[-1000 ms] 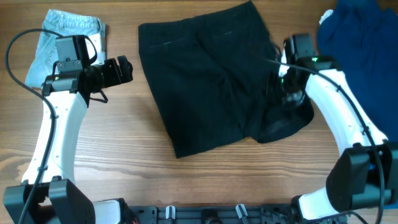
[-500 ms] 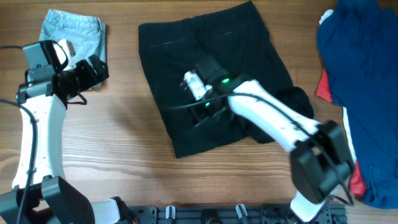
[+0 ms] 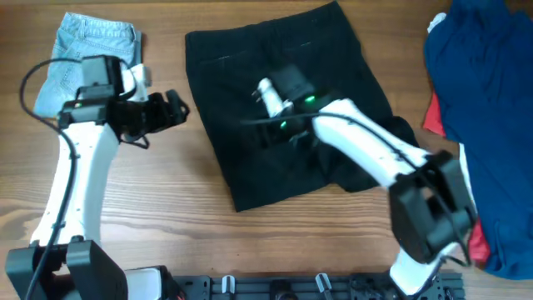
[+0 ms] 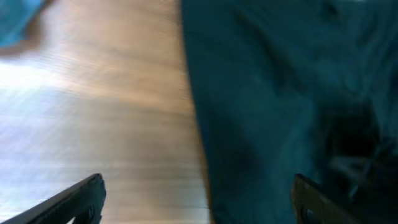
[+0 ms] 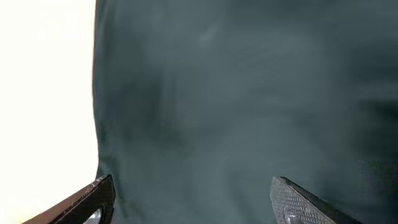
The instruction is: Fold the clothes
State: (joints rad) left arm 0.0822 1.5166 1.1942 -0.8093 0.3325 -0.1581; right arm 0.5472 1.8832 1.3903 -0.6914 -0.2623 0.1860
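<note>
The black shorts are lying crooked with one leg bunched (image 3: 360,173), so my right gripper should first pull them toward the dark blue cloth and draw that leg (image 3: 402,131) out.
The black shorts (image 3: 250,75) lie spread on the wooden table, waistband at the far side, right leg bunched near the front right. My right gripper (image 3: 271,137) is open over the middle of the shorts; its wrist view shows dark cloth (image 5: 236,99) between open fingers (image 5: 193,202). My left gripper (image 3: 179,107) is open just left of the shorts' left edge, over bare wood. Its wrist view, blurred, shows the shorts' edge (image 4: 261,93) and wood between its open fingers (image 4: 196,199).
Folded light-blue denim shorts (image 3: 87,42) lie at the far left, behind my left arm. A pile of dark blue cloth (image 3: 491,100) with a red piece (image 3: 435,117) sits at the right edge. Bare wood (image 3: 166,183) lies in front.
My left gripper swung right, from near the denim shorts to the black shorts' left edge. My right gripper moved from the shorts' right edge to over their middle.
</note>
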